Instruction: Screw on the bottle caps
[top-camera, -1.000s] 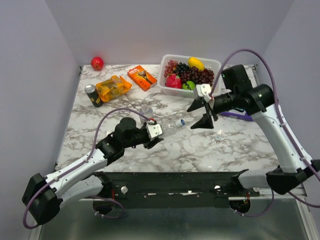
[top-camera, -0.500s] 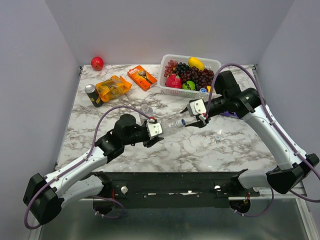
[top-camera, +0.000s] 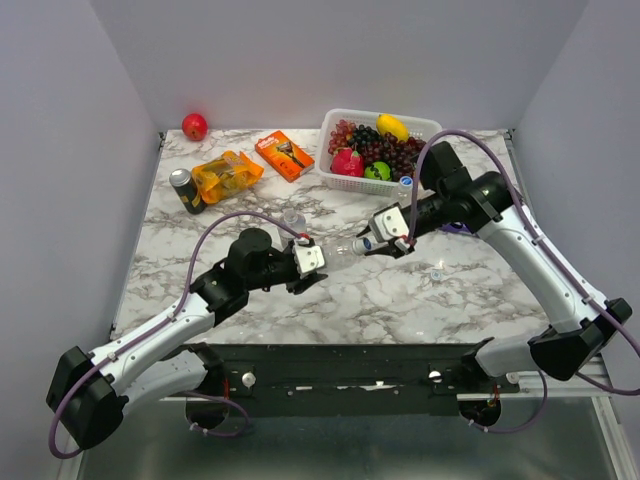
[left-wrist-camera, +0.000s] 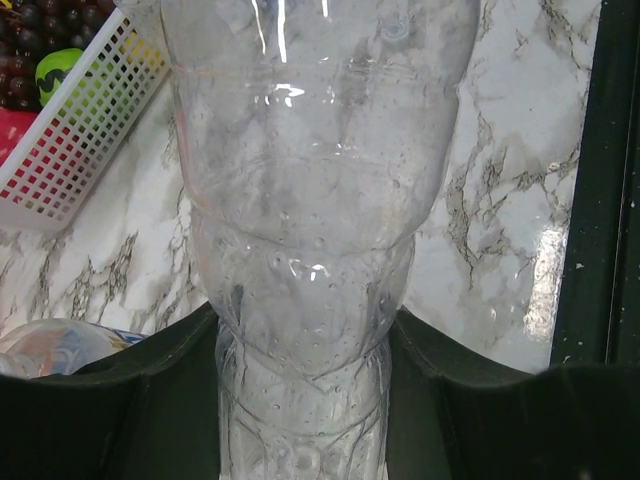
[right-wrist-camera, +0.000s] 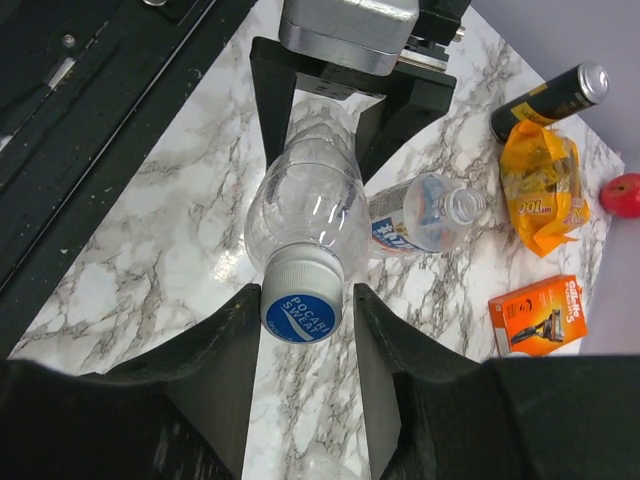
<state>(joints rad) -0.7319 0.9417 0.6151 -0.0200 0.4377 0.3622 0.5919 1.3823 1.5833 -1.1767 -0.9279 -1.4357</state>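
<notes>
The clear bottle is held tilted by its base (left-wrist-camera: 304, 435) in my left gripper, so next my right gripper closes on the blue cap (right-wrist-camera: 302, 315) and brings the bottle upright.
My left gripper (top-camera: 318, 262) is shut on the base of a clear bottle (top-camera: 340, 252) and holds it tilted above the table, neck up and to the right. It fills the left wrist view (left-wrist-camera: 300, 200), with my left gripper (left-wrist-camera: 300, 400) clamped on it. A blue cap (right-wrist-camera: 301, 310) sits on its neck. My right gripper (right-wrist-camera: 303, 315) straddles that cap; one finger touches it, the other stands a little off. A second bottle (right-wrist-camera: 425, 212) with a label band stands capless on the table. A whitish cap (top-camera: 436, 273) lies loose, and another blue cap (top-camera: 405, 182) is on a third clear bottle by the basket.
A white basket (top-camera: 428, 126) of fruit stands at the back right. A dark can (top-camera: 185, 190), an orange packet (top-camera: 226, 175), an orange box (top-camera: 284, 155) and a red fruit (top-camera: 194, 126) are at the back left. The black rail runs along the near edge.
My right gripper has moved left from beside the bottle onto the cap end, and its jaws have narrowed from wide open. My left arm has hardly moved.
</notes>
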